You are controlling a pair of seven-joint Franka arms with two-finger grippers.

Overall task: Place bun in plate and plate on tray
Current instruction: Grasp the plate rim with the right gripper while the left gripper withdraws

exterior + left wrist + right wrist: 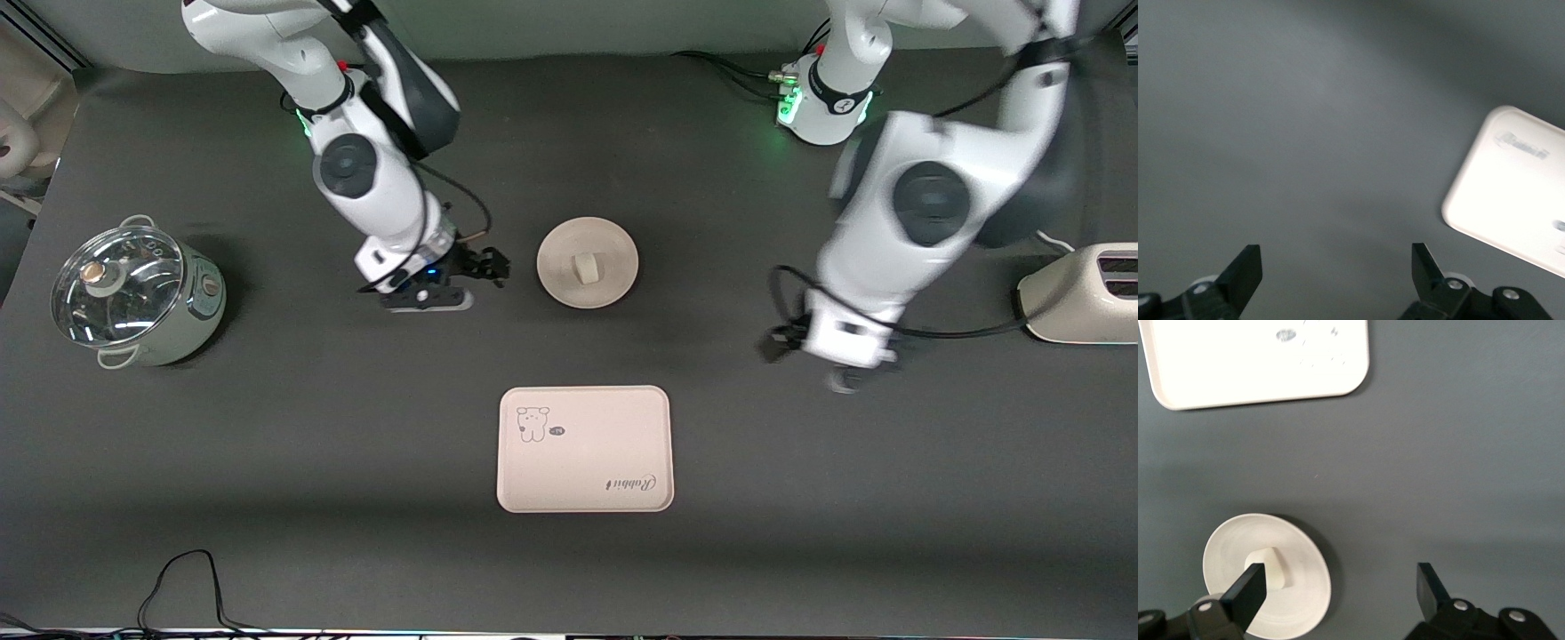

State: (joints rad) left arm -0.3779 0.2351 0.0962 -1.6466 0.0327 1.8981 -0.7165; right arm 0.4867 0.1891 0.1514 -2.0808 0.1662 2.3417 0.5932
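Note:
The white bun (587, 268) sits low and wide in the middle of the cream plate (588, 262), so the bun will stay in place and move along when I carry the plate.
The small white bun (584, 268) lies in the middle of the round cream plate (616, 249) on the dark table. The cream-pink tray (596, 453) with the rabbit drawing lies bare, nearer the front camera than the plate. My right gripper (484, 265) is open and empty, just beside the plate toward the right arm's end. Its wrist view shows the bun (1268, 563), the plate (1305, 587) and the tray (1258, 360) past my right gripper (1338, 590). My left gripper (840, 378) is open and empty over bare table; its wrist view (1337, 270) shows a corner of the tray (1511, 193).
A green pot with a glass lid (133, 293) stands at the right arm's end of the table. A cream toaster (1080, 293) stands at the left arm's end. A black cable (187, 578) loops at the table's front edge.

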